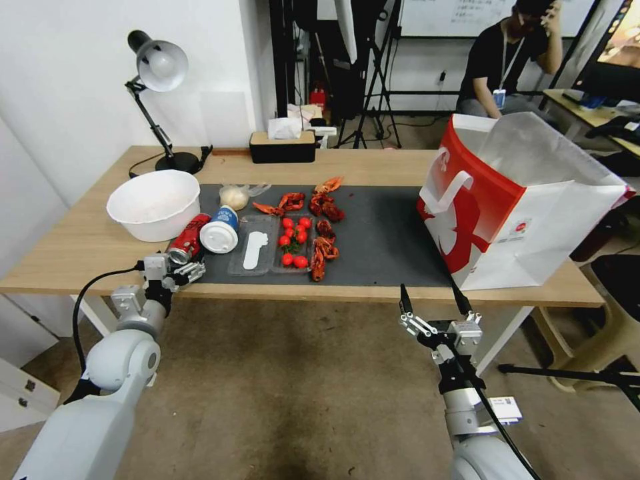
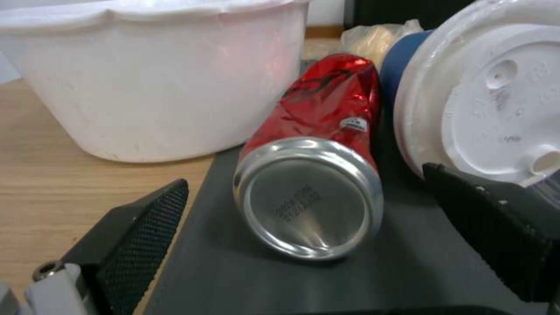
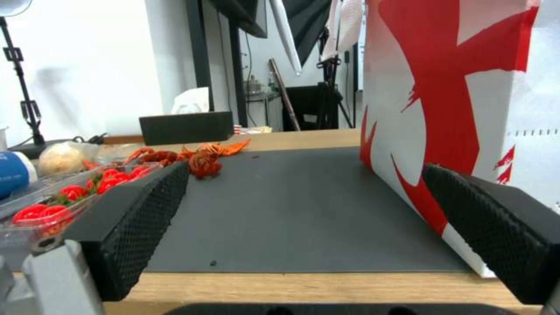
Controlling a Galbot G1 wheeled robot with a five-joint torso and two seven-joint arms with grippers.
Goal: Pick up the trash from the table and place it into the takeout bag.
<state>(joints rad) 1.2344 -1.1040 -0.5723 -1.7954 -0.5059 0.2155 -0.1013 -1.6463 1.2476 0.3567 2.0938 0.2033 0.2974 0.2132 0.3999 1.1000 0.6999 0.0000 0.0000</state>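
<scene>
I expect the red soda can (image 1: 189, 239) to stay stiff and straight when I lift it, because the can's silver base is still round ahead of the can's crumpled side.
The trash lies at the left end of the table (image 1: 80, 247): a dented red soda can (image 1: 189, 238) on its side, a white-lidded blue paper cup (image 1: 221, 230) on its side touching it, and a small clear bag with a pale lump (image 1: 235, 196) behind them. My left gripper (image 1: 181, 265) is at the table's front edge, open. In the left wrist view its fingers (image 2: 140, 245) stand either side of the can's silver base (image 2: 309, 197), just short of it. The takeout bag (image 1: 527, 200) stands open at the right end. My right gripper (image 1: 430, 297) hovers open above the front edge, near the bag (image 3: 467, 96).
A big white plastic bowl (image 1: 155, 203) sits close beside the can. A clear tray with tomatoes (image 1: 270, 253) and loose red crayfish (image 1: 325, 200) lie on the dark mat (image 1: 380, 240). A desk lamp (image 1: 157, 67) and a tissue box (image 1: 282, 145) stand at the back.
</scene>
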